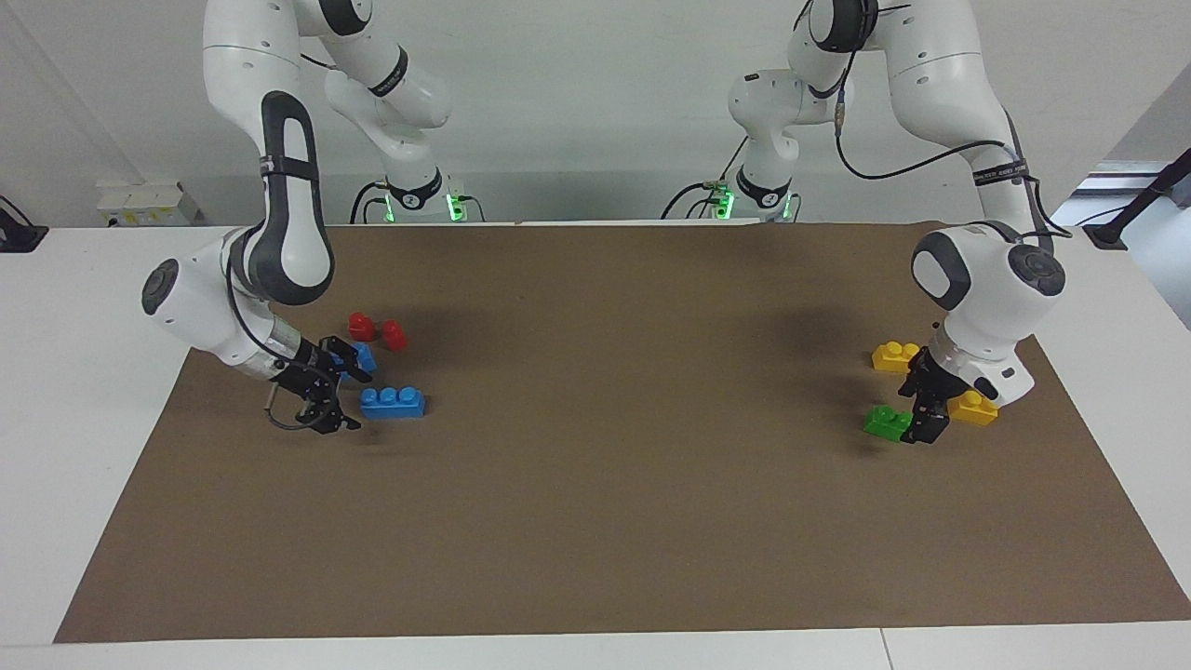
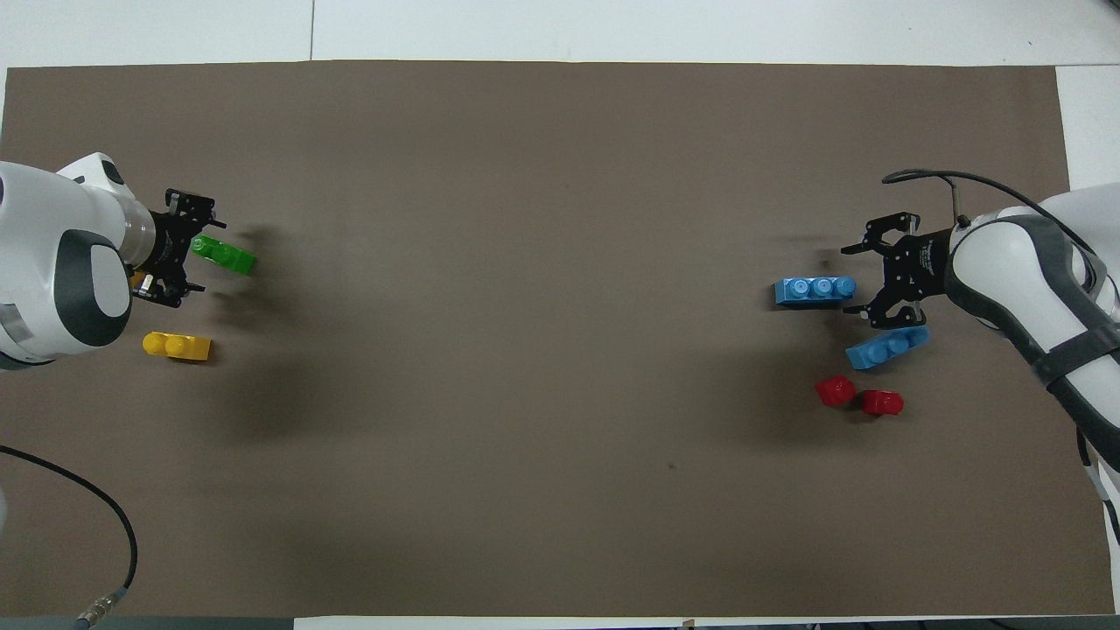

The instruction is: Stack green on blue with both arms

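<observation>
The green brick (image 2: 224, 255) is shorter than the blue brick (image 2: 815, 290), so a blue end stud will stay uncovered when the robot stacks the green brick.
A green brick (image 1: 885, 423) (image 2: 224, 255) lies at the left arm's end of the mat. My left gripper (image 1: 923, 419) (image 2: 201, 248) is open and low, its fingers either side of that brick's end. The second green brick is hidden under the left arm. A blue brick (image 1: 393, 401) (image 2: 815, 290) lies at the right arm's end. My right gripper (image 1: 346, 400) (image 2: 862, 280) is open and low, right beside the end of this brick. A second blue brick (image 1: 364, 357) (image 2: 886, 347) lies askew nearer to the robots, partly hidden by the right gripper in the facing view.
Two small red bricks (image 1: 361, 326) (image 2: 836, 390) lie nearer to the robots than the blue ones. One yellow brick (image 1: 896, 355) (image 2: 177, 346) lies nearer to the robots than the green brick; another yellow brick (image 1: 974, 408) sits by the left wrist. A brown mat (image 1: 595, 521) covers the table.
</observation>
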### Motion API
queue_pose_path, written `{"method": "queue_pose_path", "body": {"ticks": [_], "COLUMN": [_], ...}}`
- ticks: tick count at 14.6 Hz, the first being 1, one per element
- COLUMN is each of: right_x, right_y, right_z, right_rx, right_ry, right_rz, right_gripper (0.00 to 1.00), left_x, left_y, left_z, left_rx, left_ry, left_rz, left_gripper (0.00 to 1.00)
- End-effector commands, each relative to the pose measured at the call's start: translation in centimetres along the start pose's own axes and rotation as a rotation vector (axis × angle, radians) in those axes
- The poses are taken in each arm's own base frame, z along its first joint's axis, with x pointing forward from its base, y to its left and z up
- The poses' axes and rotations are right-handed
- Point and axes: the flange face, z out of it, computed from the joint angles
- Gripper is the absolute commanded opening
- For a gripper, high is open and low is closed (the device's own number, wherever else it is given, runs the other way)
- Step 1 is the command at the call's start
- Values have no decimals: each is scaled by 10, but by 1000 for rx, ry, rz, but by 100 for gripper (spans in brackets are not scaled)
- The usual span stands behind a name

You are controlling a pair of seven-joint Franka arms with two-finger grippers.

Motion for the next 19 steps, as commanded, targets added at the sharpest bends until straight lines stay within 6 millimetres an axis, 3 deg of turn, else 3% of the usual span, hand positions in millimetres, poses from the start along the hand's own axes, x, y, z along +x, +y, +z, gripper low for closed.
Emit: {"method": "queue_pose_path", "body": {"ticks": [1,4,6,8,9,10,11,13,15,18,19], "right_x": [1,2,2,2,0,-2,-2,-5,-23,-69,-104], "right_y": [5,7,7,6,6,5,3,-6,-19,-23,-23], "right_z": [5,8,8,8,7,7,5,-7,-27,-40,-39], "right_rx": [19,14,18,18,19,18,23,35,31,-13,-16], "right_ry": [-9,-10,-18,-20,-20,-21,-21,-27,-48,-81,-102], "right_rz": [-9,-24,-16,-18,-21,-23,-25,-50,-82,-155,-193], "right_gripper": [84,73,61,44,27,9,1,0,0,0,0], "left_x": [-1,1,3,4,6,7,7,7,7,7,7], "left_y": [-3,-4,-3,-1,0,1,1,2,2,4,5], "left_z": [1,1,1,-1,-2,-1,-1,-2,-2,-3,-4], "left_rx": [-19,-21,-29,-54,-71,-78,-80,-82,-82,-85,-86], "left_ry": [-3,-1,4,19,28,33,34,35,35,36,36], "left_rz": [-21,-24,-27,-50,-82,-98,-98,-97,-94,-91,-89], "left_gripper": [100,100,88,62,49,26,3,0,0,0,0]}}
